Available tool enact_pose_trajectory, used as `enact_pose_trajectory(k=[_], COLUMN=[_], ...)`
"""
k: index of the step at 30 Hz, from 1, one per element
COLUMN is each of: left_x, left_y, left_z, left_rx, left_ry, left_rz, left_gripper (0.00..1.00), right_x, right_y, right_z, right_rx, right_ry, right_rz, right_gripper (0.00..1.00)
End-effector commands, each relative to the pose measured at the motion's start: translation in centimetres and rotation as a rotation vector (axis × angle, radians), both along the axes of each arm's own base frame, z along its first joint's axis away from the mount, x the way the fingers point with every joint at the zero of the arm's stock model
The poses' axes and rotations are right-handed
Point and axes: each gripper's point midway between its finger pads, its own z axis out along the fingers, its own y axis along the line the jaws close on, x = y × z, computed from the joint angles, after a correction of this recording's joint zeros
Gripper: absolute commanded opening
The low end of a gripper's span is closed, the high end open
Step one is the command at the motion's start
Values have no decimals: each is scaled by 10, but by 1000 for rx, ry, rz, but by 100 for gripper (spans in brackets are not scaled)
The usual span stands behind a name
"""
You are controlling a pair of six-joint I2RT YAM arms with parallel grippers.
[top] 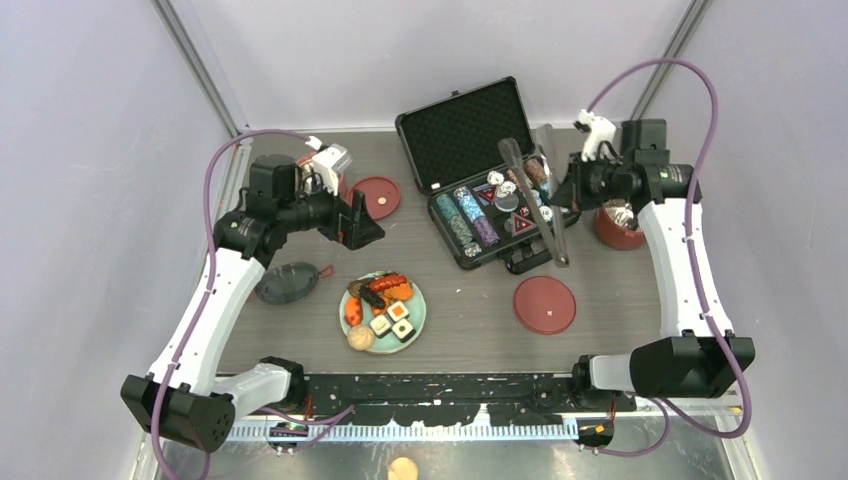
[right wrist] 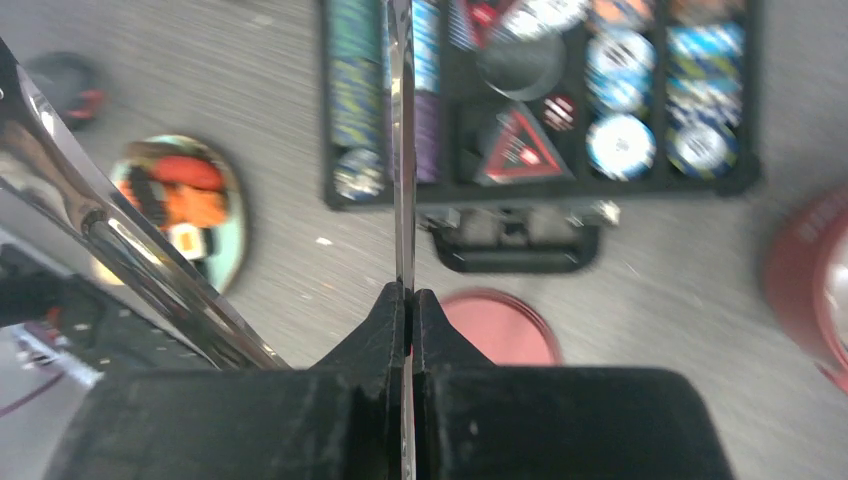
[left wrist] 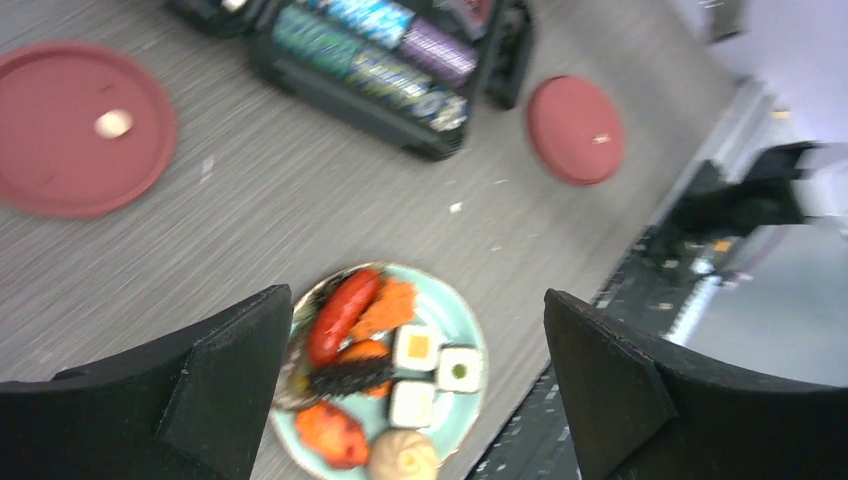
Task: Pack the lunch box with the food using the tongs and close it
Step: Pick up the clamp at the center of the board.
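Note:
My right gripper has hold of just one arm of the silver tongs (top: 550,163), so it should open for a new grip while my left gripper takes the splayed arm (top: 531,201).
The pale green plate (top: 419,320) of food (top: 381,299) sits near the front centre: red sausage (left wrist: 343,311), sushi rolls (left wrist: 416,347) and a beige bun (left wrist: 405,456). My left gripper (top: 362,226) hovers open behind the plate (left wrist: 446,302), near the back left red lid, nothing between its fingers (left wrist: 240,370). My right gripper (top: 557,200) is shut on one thin arm of the silver tongs (top: 516,166), held over the poker case. In the right wrist view that arm (right wrist: 403,150) runs up from the shut jaws and the other arm (right wrist: 110,240) splays left. A maroon lunch box tier (top: 619,228) stands at the right.
The open black poker chip case (top: 468,138) lies at the back centre. Flat red lids lie at the back left (top: 376,197) and front right (top: 544,304). A dark frying pan with a red handle (top: 287,282) rests left of the plate. Metal frame posts and white walls border the table.

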Motion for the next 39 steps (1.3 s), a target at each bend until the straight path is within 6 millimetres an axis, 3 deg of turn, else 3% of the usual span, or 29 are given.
enact_pose_trajectory(k=[1,6,12,17,24,30,34,39], left_x=[-27,-29,-18,-10,-16,-19,-18,-17], left_y=[-35,-57,-69,-72,-81,-84,-85,-86], left_z=[64,103,162,172,167,168,166,168], left_rx=[-238,-454,-779,-825,-820,-812,-811,-810], left_ry=[-47,23,4,-11,9,6,10,10], left_rz=[-216,-304,-344,-335,-352,-367,-365,-369], left_gripper=[100,100,98,91,82,66,50,20], right_x=[12,17,9,-8,-19,-27,-37,-44], right_y=[72,134,195,231,254,266,274,280], right_z=[59,93,114,129,119,109,110,113], right_rx=[193,349,539,637,654,657,671,689], right_ry=[-97,-133,-100,-70,6,51,65,83], right_rz=[115,228,335,413,460,487,525,559], right_gripper=[0,1,0,1,0,1,0,1])
